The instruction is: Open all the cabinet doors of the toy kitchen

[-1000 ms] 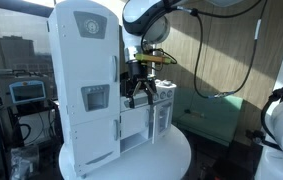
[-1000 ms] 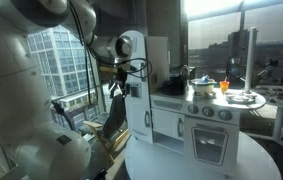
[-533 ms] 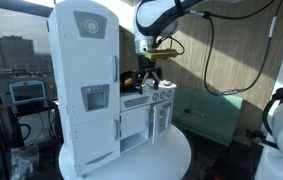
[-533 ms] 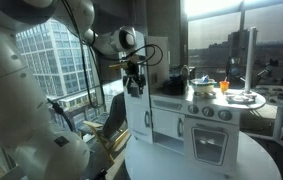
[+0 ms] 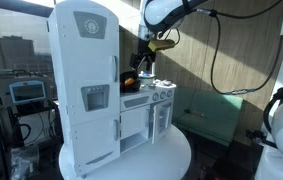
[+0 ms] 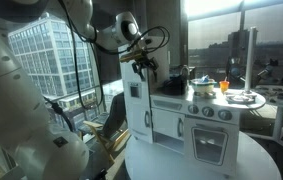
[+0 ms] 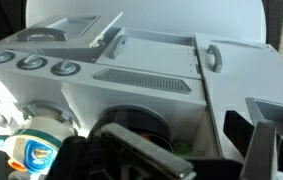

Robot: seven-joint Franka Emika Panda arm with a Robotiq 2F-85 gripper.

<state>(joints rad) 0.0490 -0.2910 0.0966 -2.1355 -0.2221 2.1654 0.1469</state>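
The upper fridge door [image 5: 87, 60] is only slightly open. My gripper should go up, reach in behind the door's free edge [image 5: 118, 34] and push the door wide open from inside.
The white toy kitchen [image 5: 101, 90] stands on a round table, its tall fridge tower to the left of a lower stove counter [image 5: 149, 98]. The cabinet doors I can see are shut: the fridge doors [image 5: 89, 70] and the small doors under the stove [image 5: 159, 122]; the oven door [image 6: 209, 146] is open. My gripper [image 5: 144, 70] hangs above the stove counter beside the tower top, also in an exterior view [image 6: 145, 66]. In the wrist view the gripper [image 7: 196, 160] is open and empty over the counter, its dark fingers [image 7: 131, 150] wide apart, with a grey door handle [image 7: 213, 58] beyond.
The round white table [image 5: 131, 162] carries the kitchen. Toy pots and food [image 6: 205, 84] sit on the stove top, with a dark pot [image 7: 131, 122] and a small can [image 7: 36, 152] under the wrist. A monitor [image 5: 26, 93] stands beside the table and a green surface [image 5: 216, 118] behind it.
My gripper has risen from counter height beside the fridge tower to well above the stove counter. The doors have not moved.
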